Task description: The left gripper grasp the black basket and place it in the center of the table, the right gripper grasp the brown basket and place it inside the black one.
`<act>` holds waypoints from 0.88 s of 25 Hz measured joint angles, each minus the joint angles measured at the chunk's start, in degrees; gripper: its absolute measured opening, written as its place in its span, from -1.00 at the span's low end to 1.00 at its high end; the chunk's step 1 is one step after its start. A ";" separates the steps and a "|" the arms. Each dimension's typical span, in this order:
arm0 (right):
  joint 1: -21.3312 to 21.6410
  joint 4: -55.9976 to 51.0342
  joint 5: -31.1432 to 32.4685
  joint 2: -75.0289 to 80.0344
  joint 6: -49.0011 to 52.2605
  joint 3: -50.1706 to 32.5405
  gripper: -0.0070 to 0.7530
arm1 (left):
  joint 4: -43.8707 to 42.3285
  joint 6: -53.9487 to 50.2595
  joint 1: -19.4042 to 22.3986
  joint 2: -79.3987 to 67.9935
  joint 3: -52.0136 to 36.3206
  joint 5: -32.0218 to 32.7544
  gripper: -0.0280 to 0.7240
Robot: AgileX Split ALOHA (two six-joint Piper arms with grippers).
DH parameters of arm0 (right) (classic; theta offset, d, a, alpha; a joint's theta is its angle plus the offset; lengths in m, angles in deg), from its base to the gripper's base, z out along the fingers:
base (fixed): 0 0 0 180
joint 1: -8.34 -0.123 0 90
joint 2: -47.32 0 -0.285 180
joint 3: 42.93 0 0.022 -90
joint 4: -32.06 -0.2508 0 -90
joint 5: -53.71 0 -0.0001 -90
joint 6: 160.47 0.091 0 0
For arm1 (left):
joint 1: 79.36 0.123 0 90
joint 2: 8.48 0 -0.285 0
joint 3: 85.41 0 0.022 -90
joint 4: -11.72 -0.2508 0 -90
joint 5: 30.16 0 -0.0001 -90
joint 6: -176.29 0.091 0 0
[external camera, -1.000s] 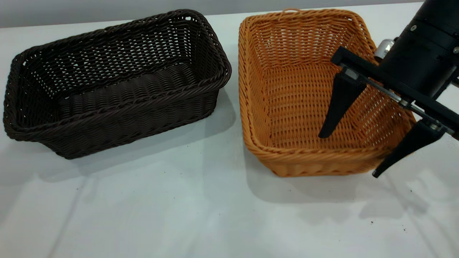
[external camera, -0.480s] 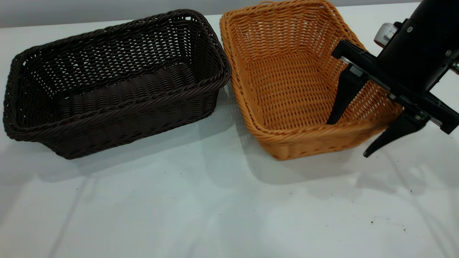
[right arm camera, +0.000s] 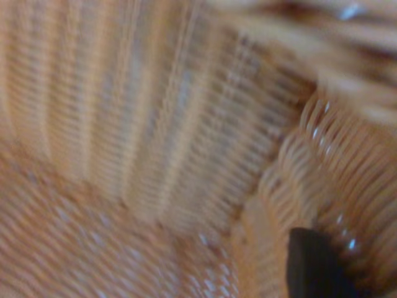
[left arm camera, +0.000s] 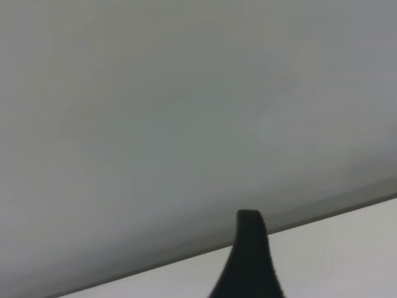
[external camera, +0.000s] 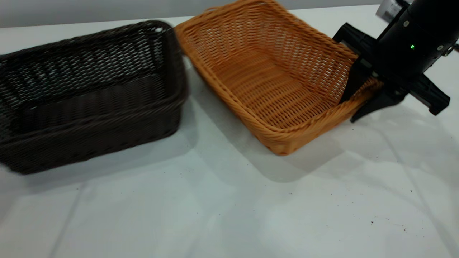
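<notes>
The brown basket's far corner (external camera: 181,32) is touching the black basket, so the robot's right gripper should lift the brown basket clear before the left gripper takes the black basket (external camera: 107,122).
The brown basket (external camera: 265,82) is turned at an angle on the table (external camera: 229,208). My right gripper (external camera: 348,111) is shut on its right wall, one finger inside and one outside. The basket's far left corner touches the black basket (external camera: 89,118), which sits at the left, partly out of view. The right wrist view shows the brown basket's woven inside (right arm camera: 155,136) and one dark fingertip (right arm camera: 313,267). The left gripper is outside the exterior view. Its wrist view shows only one fingertip (left arm camera: 248,261) over the white table (left arm camera: 347,248) and a grey wall.
The tabletop in front of both baskets is bare white with small dark specks (external camera: 394,224). A grey wall (external camera: 71,10) runs along the table's far edge.
My right gripper closed on the brown basket's right wall and moved back, turning and sliding the basket to the left along the table. The black basket has shifted left.
</notes>
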 joint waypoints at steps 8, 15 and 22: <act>1.72 1.01 -15.58 0.11 -2.21 0.06 -0.69 | 0.07 0.00 0.00 0.00 0.00 1.31 0.43; 5.51 1.06 -22.38 0.13 -9.13 6.45 -0.69 | 0.07 0.00 0.00 0.00 0.00 5.73 0.43; 9.03 1.65 -6.81 0.13 -21.14 18.46 -0.70 | -4.26 0.99 -1.97 0.06 0.06 12.97 0.39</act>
